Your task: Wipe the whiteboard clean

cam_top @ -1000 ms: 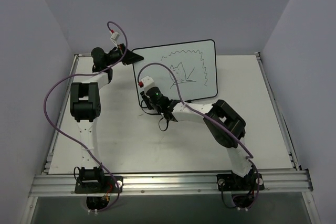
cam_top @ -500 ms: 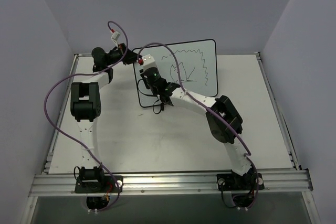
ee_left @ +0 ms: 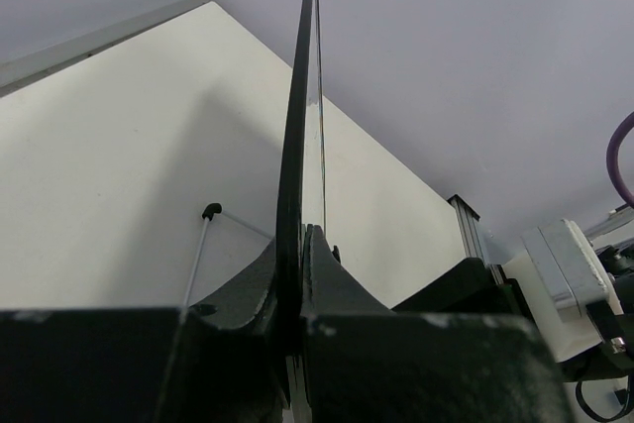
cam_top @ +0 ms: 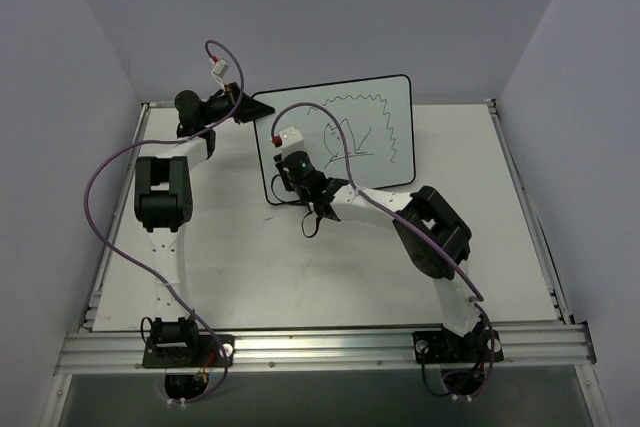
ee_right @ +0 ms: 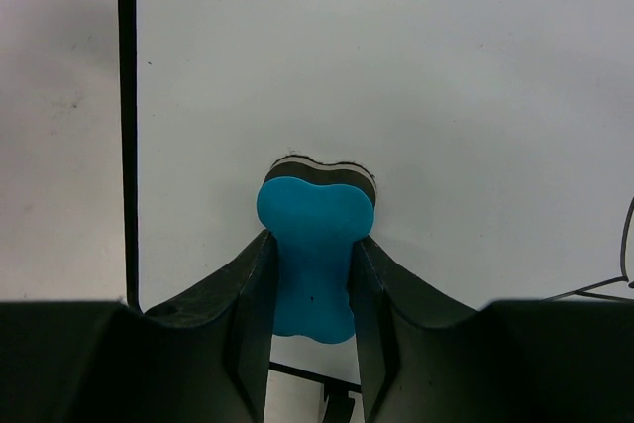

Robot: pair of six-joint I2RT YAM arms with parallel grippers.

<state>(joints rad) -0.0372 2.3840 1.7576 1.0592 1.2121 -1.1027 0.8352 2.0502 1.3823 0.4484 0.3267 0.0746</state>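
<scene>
Next, I move my right gripper's eraser from clean surface (cam_top: 270,159) by the whiteboard's black frame to the wavy line (cam_top: 355,98) near the whiteboard's top edge before the cat.
The whiteboard (cam_top: 340,137) stands tilted at the back of the table, with black scribbles (cam_top: 365,127) on its middle and right part. My left gripper (cam_top: 243,108) is shut on the board's upper left corner; in the left wrist view the board (ee_left: 302,96) runs edge-on between the closed fingers (ee_left: 327,274). My right gripper (cam_top: 287,175) is at the board's lower left part. It is shut on a blue bone-shaped eraser (ee_right: 315,215), whose dark pad is pressed on the white surface (ee_right: 396,66) near the black left frame (ee_right: 126,126).
A thin wire foot (ee_left: 208,212) props the board from behind. Purple cables (cam_top: 110,177) loop beside both arms. The table's metal rails (cam_top: 320,347) run along the front and sides. Purple-grey walls close in the back and both sides.
My right gripper swept up the left side of the board with the eraser, then came back down toward the lower left. The left gripper has kept still on the corner.
</scene>
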